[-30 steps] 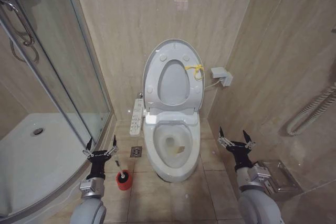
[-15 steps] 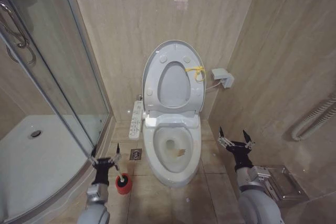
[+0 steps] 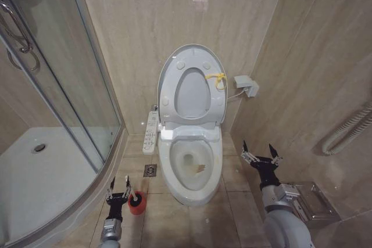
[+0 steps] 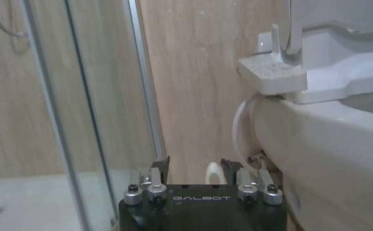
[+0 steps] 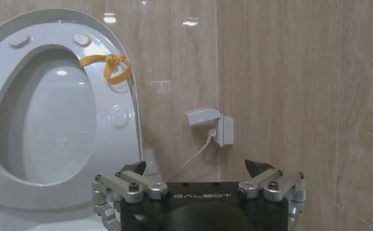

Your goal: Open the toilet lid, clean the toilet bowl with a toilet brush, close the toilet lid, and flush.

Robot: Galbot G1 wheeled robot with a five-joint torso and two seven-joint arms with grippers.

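The stain (image 3: 196,168) in the toilet bowl has ragged, streaky edges (image 3: 201,168), so it will come loose and make the water cloudy when I scrub with the toilet brush.
The toilet lid (image 3: 192,62) stands raised against the wall with the ring seat up against it, a yellow tie (image 3: 217,79) at one edge. Below it the toilet bowl (image 3: 189,187) lies uncovered, its bottom stained yellowish. The toilet brush (image 3: 135,197) stands in a red cup holder (image 3: 138,206) on the floor left of the bowl. My left gripper (image 3: 120,185) hangs open low beside it; in the left wrist view the pale handle tip (image 4: 213,173) shows between the left gripper's (image 4: 196,166) fingers. My right gripper (image 3: 259,154) stands open to the right of the bowl, facing the lid (image 5: 58,96).
A curved glass shower enclosure (image 3: 70,103) closes off the left. A button panel (image 3: 151,132) and a floor drain (image 3: 150,170) lie left of the bowl. A wall box (image 3: 247,85) with a cable, a hose (image 3: 343,132) and a metal holder (image 3: 308,198) line the right wall.
My left gripper has dropped down toward the floor next to the red holder, still open. The head camera shifted slightly at first. The right arm has not moved.
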